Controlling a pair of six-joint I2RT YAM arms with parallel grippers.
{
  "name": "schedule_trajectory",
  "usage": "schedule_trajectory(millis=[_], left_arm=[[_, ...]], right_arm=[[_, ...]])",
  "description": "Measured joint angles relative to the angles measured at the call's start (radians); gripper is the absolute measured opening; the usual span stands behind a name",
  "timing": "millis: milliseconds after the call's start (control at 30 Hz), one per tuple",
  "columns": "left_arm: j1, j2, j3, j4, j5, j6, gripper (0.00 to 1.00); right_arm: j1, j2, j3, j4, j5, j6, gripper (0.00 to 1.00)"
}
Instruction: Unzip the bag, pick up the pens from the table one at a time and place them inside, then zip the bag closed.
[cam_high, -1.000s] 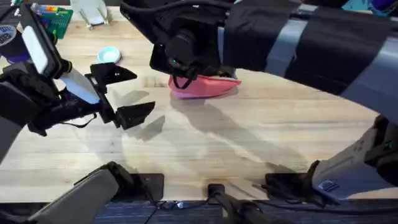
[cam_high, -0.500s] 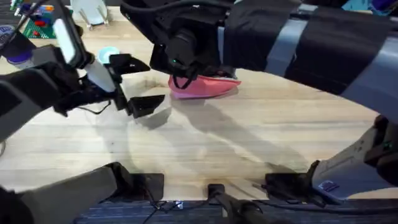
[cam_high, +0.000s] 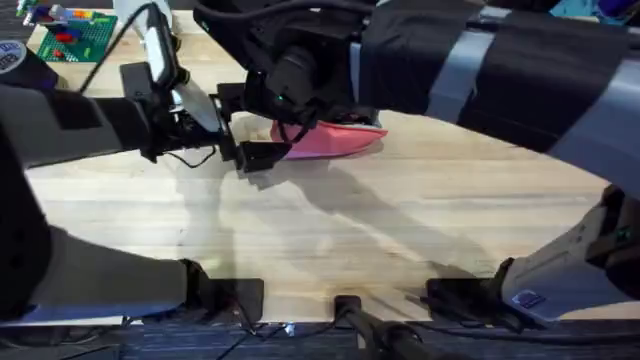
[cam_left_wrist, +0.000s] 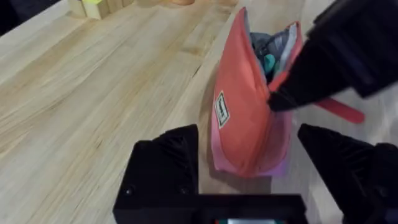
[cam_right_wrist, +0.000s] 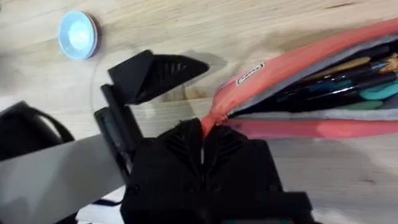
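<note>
I expect the bag's opening (cam_left_wrist: 275, 45) to close fully when I pull the zipper from its held end, since the pens (cam_left_wrist: 268, 61) lie lower than the gaping edges.
The pink bag (cam_high: 340, 142) lies at the table's (cam_high: 400, 230) far middle with its zipper open. Dark pens (cam_right_wrist: 329, 87) lie inside the bag, their ends also showing in the left wrist view as pens (cam_left_wrist: 268, 59). My right gripper (cam_right_wrist: 208, 127) is shut on the zipper's pull tab at the bag's (cam_right_wrist: 298, 127) left end; from overhead the right gripper (cam_high: 288, 132) hangs over that end. My left gripper (cam_high: 248, 128) is open and reaches in from the left. In its own view the left gripper (cam_left_wrist: 249, 186) straddles the bag's (cam_left_wrist: 242, 118) end, fingers (cam_left_wrist: 165, 165) apart from the cloth.
A green baseplate with bricks (cam_high: 75, 35) sits at the far left corner. A light blue round disc (cam_right_wrist: 78, 34) lies left of the bag, behind the left gripper. The near half of the table is bare wood.
My left arm has swung right and away from me, bringing its open gripper up to the bag's left end. The right arm and the bag have stayed put.
</note>
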Motion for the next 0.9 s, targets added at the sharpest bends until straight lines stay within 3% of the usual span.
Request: schedule_trajectory(millis=[233,333,400,567,700,900], left_arm=[[-0.056,0.033,0.000,0.112,0.012,-0.121,0.994],[-0.061,0.033,0.000,0.116,0.019,-0.143,0.926],[-0.061,0.033,0.000,0.116,0.021,-0.153,0.844],[-0.062,0.033,0.000,0.115,0.025,-0.165,0.369],[-0.063,0.033,0.000,0.115,0.017,-0.170,0.088],[-0.065,0.033,0.000,0.115,0.013,-0.169,0.046]], right_arm=[[-0.002,0.000,0.000,0.000,0.000,0.000,0.030],[-0.005,0.000,0.000,0.000,-0.001,0.000,0.030],[-0.007,0.000,0.000,0.000,-0.001,0.000,0.030],[-0.014,0.000,0.000,0.002,-0.004,0.000,0.031],[-0.024,0.000,0.000,-0.010,-0.004,-0.001,0.030],[-0.045,0.000,0.000,-0.037,-0.012,-0.065,0.029]])
